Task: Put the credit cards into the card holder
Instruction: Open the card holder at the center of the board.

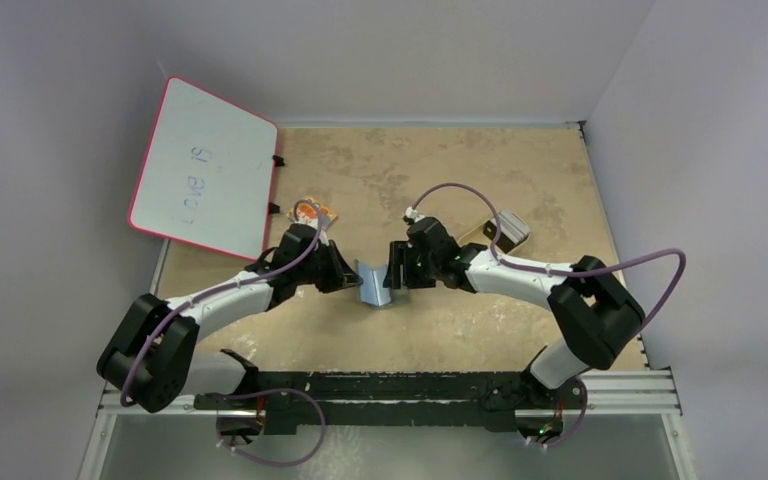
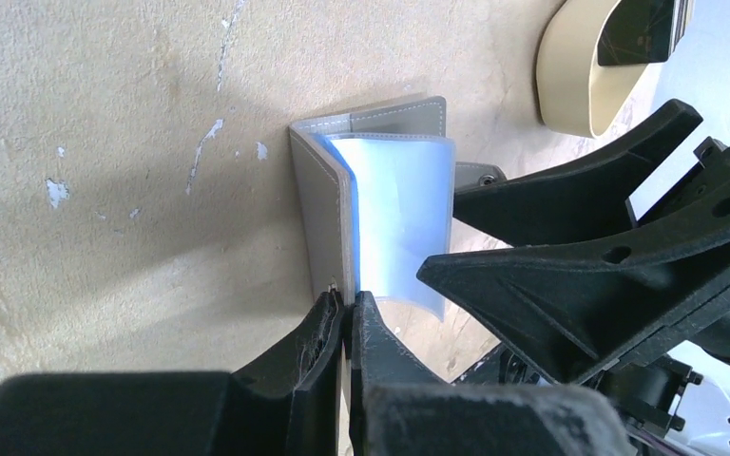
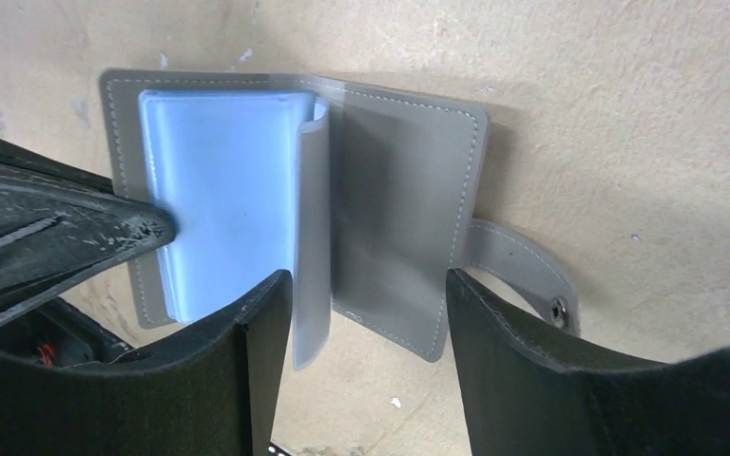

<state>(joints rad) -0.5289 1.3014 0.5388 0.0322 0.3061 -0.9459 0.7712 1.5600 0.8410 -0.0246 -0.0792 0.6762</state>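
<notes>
With the card holder's thin leaf (image 3: pixel 313 237) standing up, my right gripper next presses it onto the strap-side cover (image 3: pixel 397 214) while my left gripper opens and regrips the opposite cover.
The card holder (image 1: pixel 373 285) stands open on the table between my two grippers, grey outside and light blue inside (image 3: pixel 219 190). My left gripper (image 2: pixel 350 306) is shut on the edge of its grey cover (image 2: pixel 328 228). My right gripper (image 3: pixel 361 318) is open, its fingers (image 3: pixel 494 361) either side of a thin grey leaf (image 3: pixel 312 247) and the right-hand cover (image 3: pixel 399 218). The strap with the snap stud (image 3: pixel 559 309) curls out to the right. The credit cards (image 1: pixel 514 228) stand as a stack in a tan bin (image 2: pixel 570 85), behind my right arm.
A red-rimmed whiteboard (image 1: pixel 205 170) leans at the back left. A small orange item (image 1: pixel 310 211) lies behind my left gripper. The right arm's cable (image 1: pixel 460 195) loops above the table. The table's far edge meets the walls.
</notes>
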